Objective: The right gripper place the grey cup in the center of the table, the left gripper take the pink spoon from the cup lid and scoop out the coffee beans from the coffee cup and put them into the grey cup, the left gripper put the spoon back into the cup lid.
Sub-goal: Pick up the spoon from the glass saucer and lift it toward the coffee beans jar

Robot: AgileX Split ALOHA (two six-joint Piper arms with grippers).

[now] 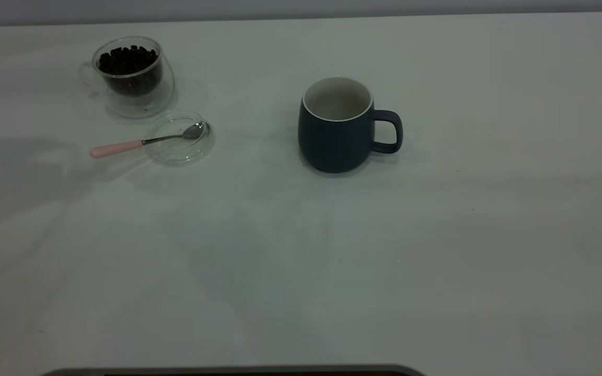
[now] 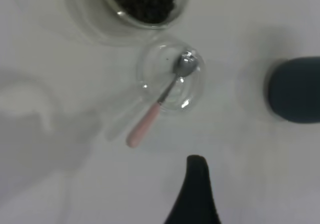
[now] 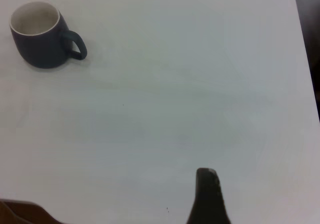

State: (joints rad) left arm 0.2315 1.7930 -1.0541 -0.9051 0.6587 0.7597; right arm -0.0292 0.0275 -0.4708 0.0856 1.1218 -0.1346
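My left gripper is moving in on the pink spoon's handle (image 1: 128, 146), which sticks out clear of the glass saucer toward it. I should now move in until my fingers are on both sides of the grip (image 1: 112, 150).
The grey cup (image 1: 336, 125) stands upright and empty near the middle of the table (image 1: 301, 250), handle to the right. It also shows in the right wrist view (image 3: 40, 36) and in the left wrist view (image 2: 295, 89). The coffee cup (image 1: 132, 73) with coffee beans (image 1: 127, 58) stands at the far left. The glass saucer (image 1: 180, 140) lies just in front of it. The pink spoon (image 1: 139, 143) rests with its bowl in the saucer and its handle out to the left. My left gripper (image 2: 196, 184) hovers above, short of the spoon (image 2: 150, 119). My right gripper (image 3: 207, 194) is far from the grey cup.
The table's right edge shows in the right wrist view (image 3: 302, 58). A dark rounded rim (image 1: 228, 372) runs along the near edge in the exterior view. Only a tip of my left gripper shows in the exterior view, at the top left corner.
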